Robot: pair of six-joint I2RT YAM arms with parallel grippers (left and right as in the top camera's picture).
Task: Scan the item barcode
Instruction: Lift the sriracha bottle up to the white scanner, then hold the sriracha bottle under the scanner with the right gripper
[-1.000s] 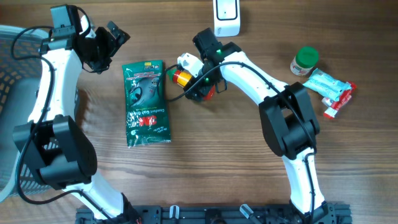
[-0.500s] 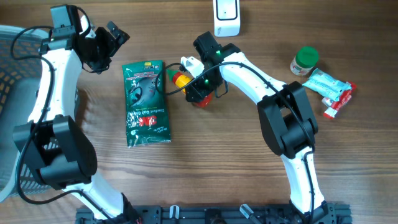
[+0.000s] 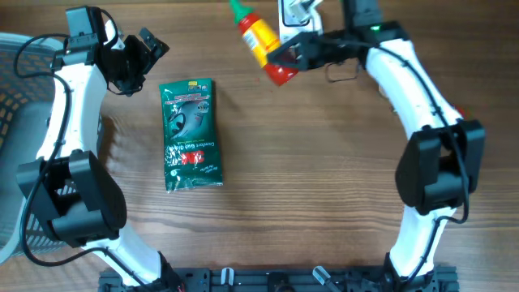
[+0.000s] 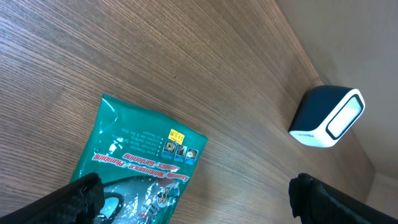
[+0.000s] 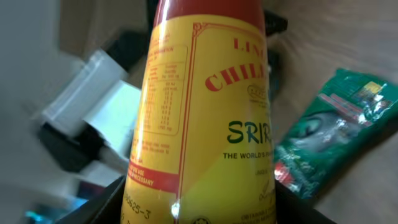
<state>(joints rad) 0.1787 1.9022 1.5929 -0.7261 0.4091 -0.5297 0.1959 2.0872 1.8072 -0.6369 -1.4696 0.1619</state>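
Next, I swing my right gripper outward and turn the sriracha bottle over the scanner's window, because the bottle hangs slanted beside the scanner, clear of that window.
A yellow-labelled sriracha bottle with a green cap and red base hangs tilted above the table's back edge. My right gripper is shut on its lower part. In the right wrist view the bottle fills the frame between the dark fingers of that gripper, with small print on its label facing the camera. The white barcode scanner stands just right of the bottle, partly hidden by the arm, and shows as a dark-backed box in the left wrist view. My left gripper stays open at the far left, empty.
A green foil packet lies flat on the table left of centre, below the left gripper, and shows again as the packet and the packet. A grey plastic basket sits at the left edge.
My right gripper closed on the bottle beside the green packet, lifted it off the table and carried it back toward the scanner. The left arm has not moved.
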